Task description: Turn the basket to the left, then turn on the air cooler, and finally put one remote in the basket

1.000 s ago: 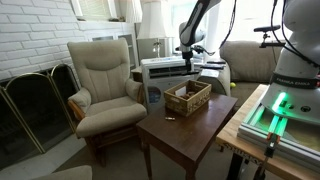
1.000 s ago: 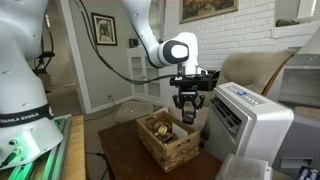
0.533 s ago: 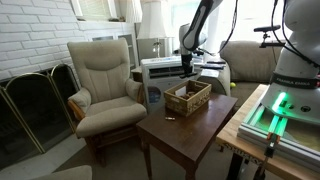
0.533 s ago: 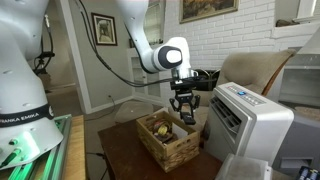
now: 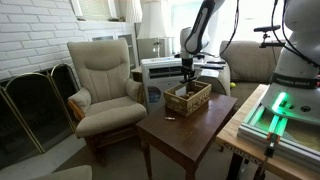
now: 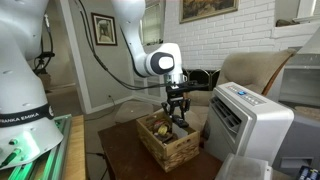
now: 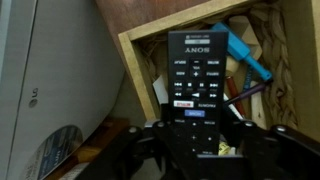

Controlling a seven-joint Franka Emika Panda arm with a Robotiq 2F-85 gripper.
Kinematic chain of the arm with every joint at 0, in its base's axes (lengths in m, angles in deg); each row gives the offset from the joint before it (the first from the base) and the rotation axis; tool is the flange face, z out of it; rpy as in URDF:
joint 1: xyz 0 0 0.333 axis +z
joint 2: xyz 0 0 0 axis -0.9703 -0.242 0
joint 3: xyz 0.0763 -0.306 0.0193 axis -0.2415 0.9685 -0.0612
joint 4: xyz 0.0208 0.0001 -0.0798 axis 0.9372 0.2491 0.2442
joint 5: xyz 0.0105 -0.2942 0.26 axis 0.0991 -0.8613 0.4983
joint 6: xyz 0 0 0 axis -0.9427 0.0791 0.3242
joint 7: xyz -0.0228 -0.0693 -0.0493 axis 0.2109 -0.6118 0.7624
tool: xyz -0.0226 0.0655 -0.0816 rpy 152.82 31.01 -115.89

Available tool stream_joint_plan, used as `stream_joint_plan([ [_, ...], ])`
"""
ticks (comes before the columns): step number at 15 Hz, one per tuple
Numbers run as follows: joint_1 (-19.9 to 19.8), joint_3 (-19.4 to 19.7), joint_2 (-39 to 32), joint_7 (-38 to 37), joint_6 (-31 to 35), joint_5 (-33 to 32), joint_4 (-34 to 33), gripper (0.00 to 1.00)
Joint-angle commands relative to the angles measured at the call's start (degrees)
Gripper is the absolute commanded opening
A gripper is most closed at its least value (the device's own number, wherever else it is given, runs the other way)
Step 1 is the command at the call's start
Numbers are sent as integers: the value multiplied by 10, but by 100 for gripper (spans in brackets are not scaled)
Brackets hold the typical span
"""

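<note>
My gripper should keep lowering the black Sony remote [image 7: 196, 88], which hangs clear of the basket's rim over the wicker basket's open inside [image 6: 168, 131], until the remote is deep inside, and then let go.
The light brown wicker basket [image 5: 188, 97] stands on the dark wooden table; it also shows in an exterior view [image 6: 167, 139] and in the wrist view [image 7: 140, 60]. My gripper [image 5: 186, 76] hangs just above the basket's far end, also seen in an exterior view [image 6: 177, 112]. In the wrist view the gripper [image 7: 198, 140] is shut on a black Sony remote [image 7: 197, 85], held over the basket's inside. The white-grey air cooler [image 5: 165, 72] stands behind the basket; it shows in an exterior view [image 6: 250, 122] and as a grey LG surface in the wrist view [image 7: 40, 80].
A cream armchair [image 5: 103, 85] stands beside the dark table [image 5: 190, 125]. A fireplace screen [image 5: 35, 100] stands by the brick wall. A blue pen-like item [image 7: 245, 58] and papers lie in the basket. A bench with a green light [image 5: 285, 115] borders the table.
My gripper has moved down and toward the basket with the remote, from beside the air cooler's top to just above the basket.
</note>
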Motion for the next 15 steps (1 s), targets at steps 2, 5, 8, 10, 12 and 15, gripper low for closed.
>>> stream_joint_plan([
  [2, -3, -2, 11, 48, 63, -17, 43, 26],
  [5, 4, 3, 2, 57, 87, -19, 53, 26],
  [8, 9, 5, -8, 57, 99, -17, 55, 26],
  [10, 16, 9, -14, 54, 101, -18, 52, 26],
  [12, 26, 14, -24, 48, 104, -19, 45, 26],
  [15, 40, 23, -37, 43, 98, -21, 38, 26],
])
